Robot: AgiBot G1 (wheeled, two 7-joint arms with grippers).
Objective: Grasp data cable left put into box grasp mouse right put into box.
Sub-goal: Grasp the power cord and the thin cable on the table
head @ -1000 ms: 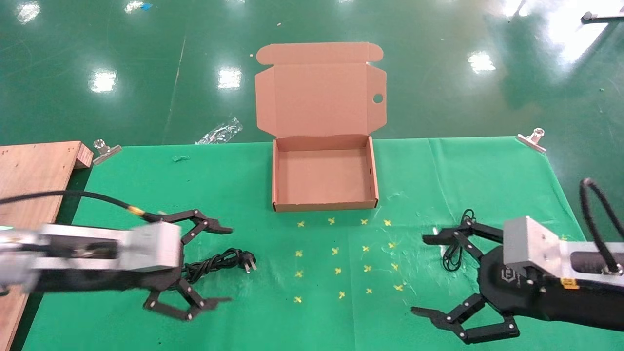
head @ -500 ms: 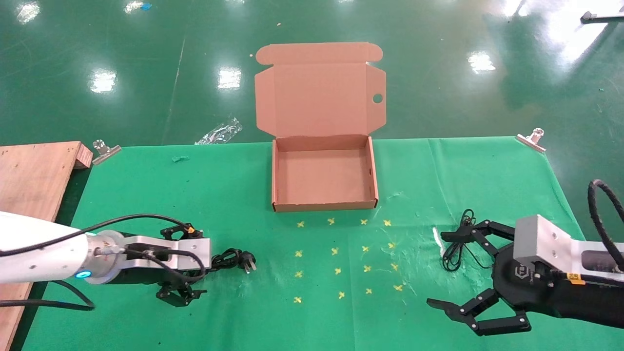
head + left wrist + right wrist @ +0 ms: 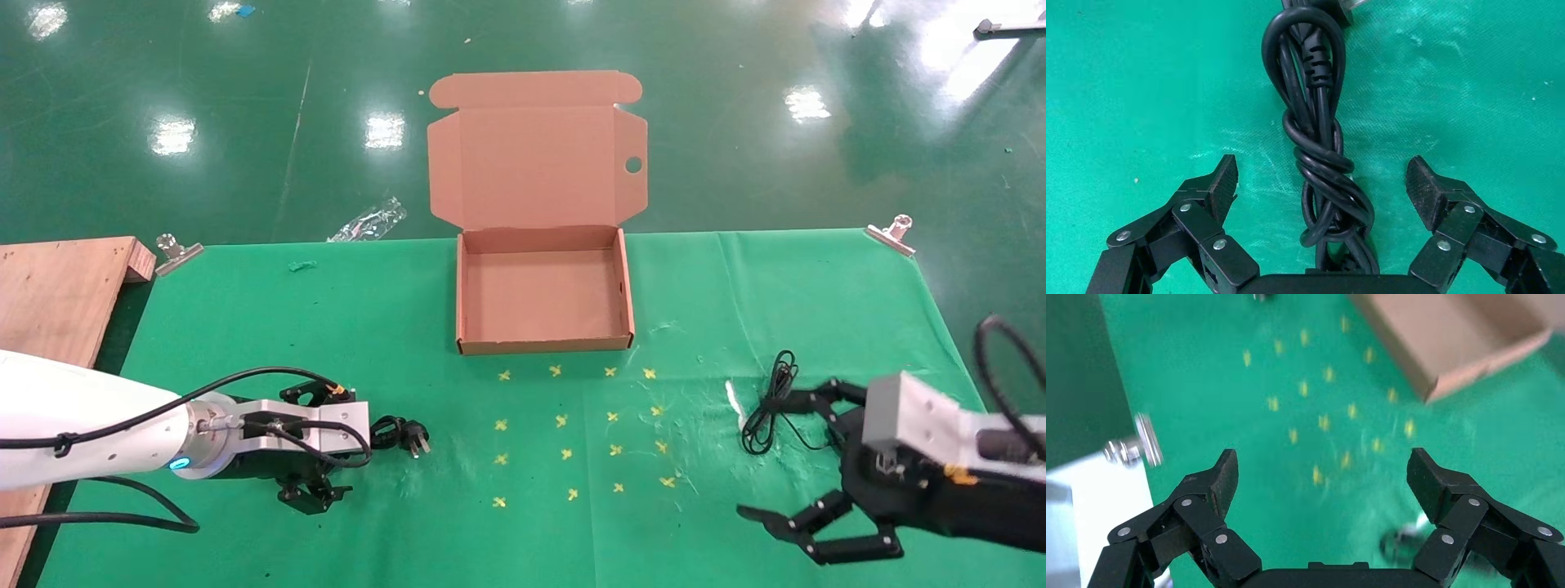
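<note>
A thin piece of cord runs from the coiled cord under the robot's right gripper, so the hidden mouse will hang down below when the robot lifts the cord.
The power cable, a knotted black bundle with a pronged plug, lies on the green cloth at the left. My left gripper is low over it and open. In the left wrist view the bundle runs between the two spread fingers and neither pad touches it. The brown box stands open at the table's middle back, lid raised and empty inside. My right gripper is open near the front right. Just beyond it lies the mouse's thin cord; the mouse body is hidden. The right gripper holds nothing.
Yellow cross marks dot the cloth in front of the box. A wooden board lies at the far left. Metal clips pin the cloth's back corners. A clear wrapper lies on the floor.
My left gripper turned and came down over the cable bundle, then edged right. The right gripper drew back toward the right front corner, staying open.
</note>
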